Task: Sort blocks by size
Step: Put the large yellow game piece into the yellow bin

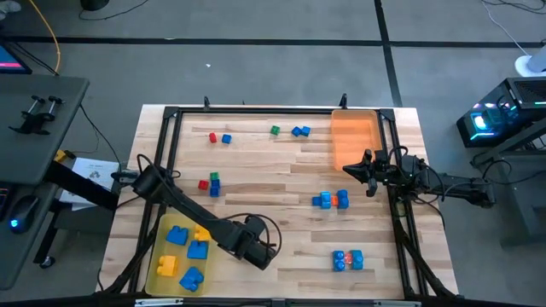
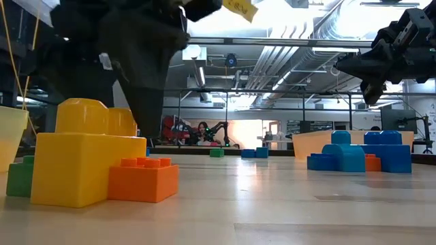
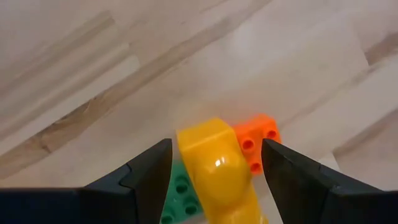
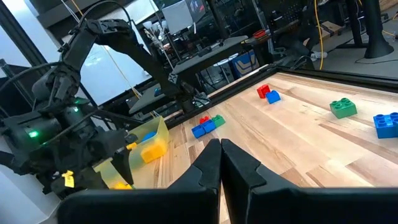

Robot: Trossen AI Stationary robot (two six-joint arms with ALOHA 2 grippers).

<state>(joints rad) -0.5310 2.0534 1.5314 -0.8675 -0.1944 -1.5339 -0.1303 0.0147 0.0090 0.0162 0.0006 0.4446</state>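
Note:
The orange brick (image 3: 260, 142) is crowding the side of the slanted yellow block, so my left gripper needs to pull the yellow block (image 3: 221, 168) clear and get a square grip on it before lifting it.
A big yellow block (image 3: 214, 171) stands on the table with a small orange brick (image 3: 258, 143) and a small green brick (image 3: 180, 190) against its sides. My left gripper (image 3: 216, 146) hangs open just above it, pointing down, one finger on each side with a gap to the block. From above, my left gripper (image 1: 260, 251) hides these bricks. The low view shows the yellow block (image 2: 82, 160), orange brick (image 2: 143, 180) and green brick (image 2: 20, 177) close up. My right gripper (image 4: 221, 162) waits shut at the table's right edge (image 1: 363, 169).
A translucent yellow tray (image 1: 158, 243) at the near left holds blue and yellow blocks. An orange tray (image 1: 354, 136) sits at the far right. Small bricks lie scattered: red and blue (image 1: 219, 137), green (image 1: 275, 130), blue (image 1: 300, 130), mixed groups (image 1: 209, 183), (image 1: 330, 200), (image 1: 347, 260).

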